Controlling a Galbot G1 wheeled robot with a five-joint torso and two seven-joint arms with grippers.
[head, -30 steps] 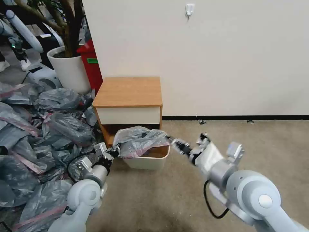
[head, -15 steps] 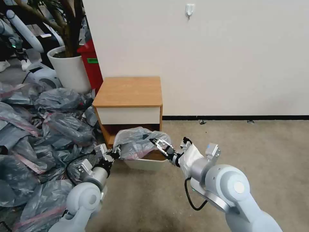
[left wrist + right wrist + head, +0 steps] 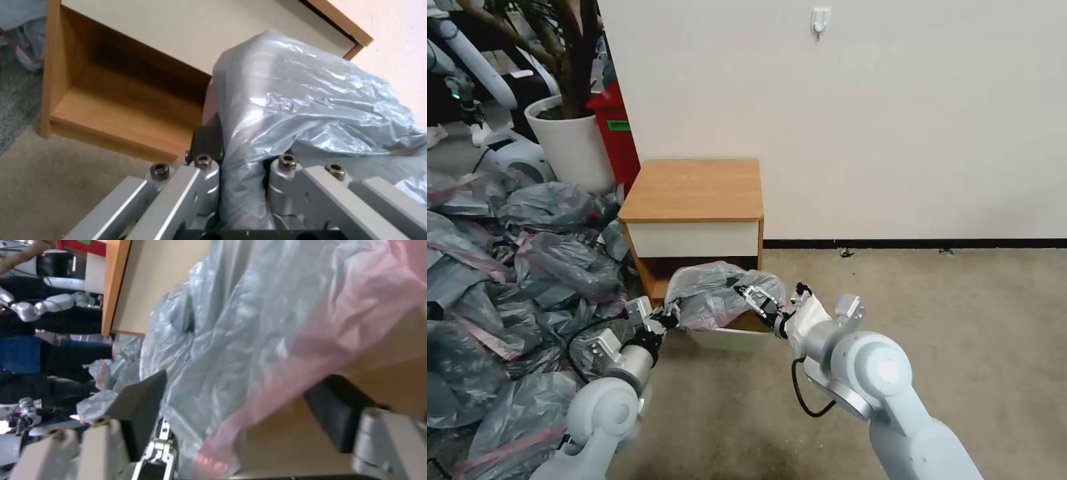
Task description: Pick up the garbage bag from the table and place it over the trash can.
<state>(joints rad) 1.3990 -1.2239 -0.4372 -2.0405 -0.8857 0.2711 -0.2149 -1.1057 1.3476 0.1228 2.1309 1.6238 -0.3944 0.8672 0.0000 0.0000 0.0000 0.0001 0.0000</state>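
My gripper will make the bag's pink rim (image 3: 716,320) reach over the trash can's edge and open the bag's opening when it pulls, because the grey plastic lies in slack wrinkles (image 3: 704,291).
The grey garbage bag (image 3: 710,293) with its pink band is draped over the cream trash can (image 3: 730,339), which stands on the carpet in front of the wooden table (image 3: 694,190). My left gripper (image 3: 668,319) is shut on the bag's left edge; in the left wrist view the plastic (image 3: 302,100) is pinched between the fingers (image 3: 206,141). My right gripper (image 3: 752,297) is open at the bag's right side. In the right wrist view its two dark pads (image 3: 138,406) stand wide apart with the bag's pink rim (image 3: 276,380) between them.
A big heap of grey bags (image 3: 507,280) covers the floor to the left. A white planter (image 3: 570,143) and a red bin (image 3: 617,133) stand behind it by the wall. Open carpet (image 3: 960,313) lies to the right.
My right gripper has moved left from beside the bag onto its right edge and now stands open around it. The left gripper keeps its hold, hardly moved.
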